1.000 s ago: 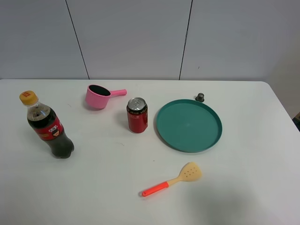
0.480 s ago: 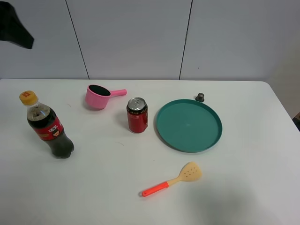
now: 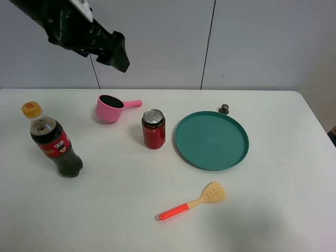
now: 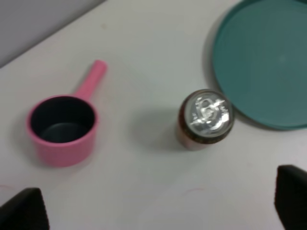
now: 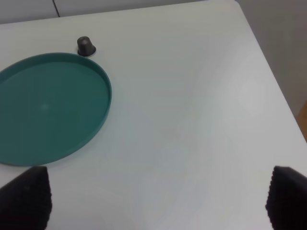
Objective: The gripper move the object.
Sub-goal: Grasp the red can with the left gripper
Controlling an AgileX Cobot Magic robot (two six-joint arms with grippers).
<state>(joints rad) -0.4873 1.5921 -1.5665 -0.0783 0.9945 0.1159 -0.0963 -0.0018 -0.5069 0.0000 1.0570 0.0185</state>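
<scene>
I should keep lowering my left gripper until its fingers are on both sides of the red can (image 3: 154, 129), because the can stands upright, clear of the pink cup, and the gripper is open wider than the can (image 4: 205, 119).
The small red can (image 3: 154, 129) with a silver pull-tab top stands upright on the white table, between the pink cup and the teal plate. My left gripper (image 3: 118, 54) hangs high above the table's back left, above and left of the can. In the left wrist view its black fingertips (image 4: 21, 211) are spread wide, empty, with the can (image 4: 206, 117) below and apart from them. My right gripper (image 5: 156, 199) is open and empty over bare table to the right of the plate; it does not show in the exterior view.
A cola bottle (image 3: 52, 142) with a yellow cap stands at the left. A pink handled cup (image 3: 110, 108) is behind and left of the can. A teal plate (image 3: 211, 140) lies right of it, with a small dark knob (image 3: 224, 108) behind. An orange-handled spatula (image 3: 194, 201) lies in front.
My left arm has come into the exterior view from the upper left and moved right, toward the space above the cup and can. The objects have not moved.
</scene>
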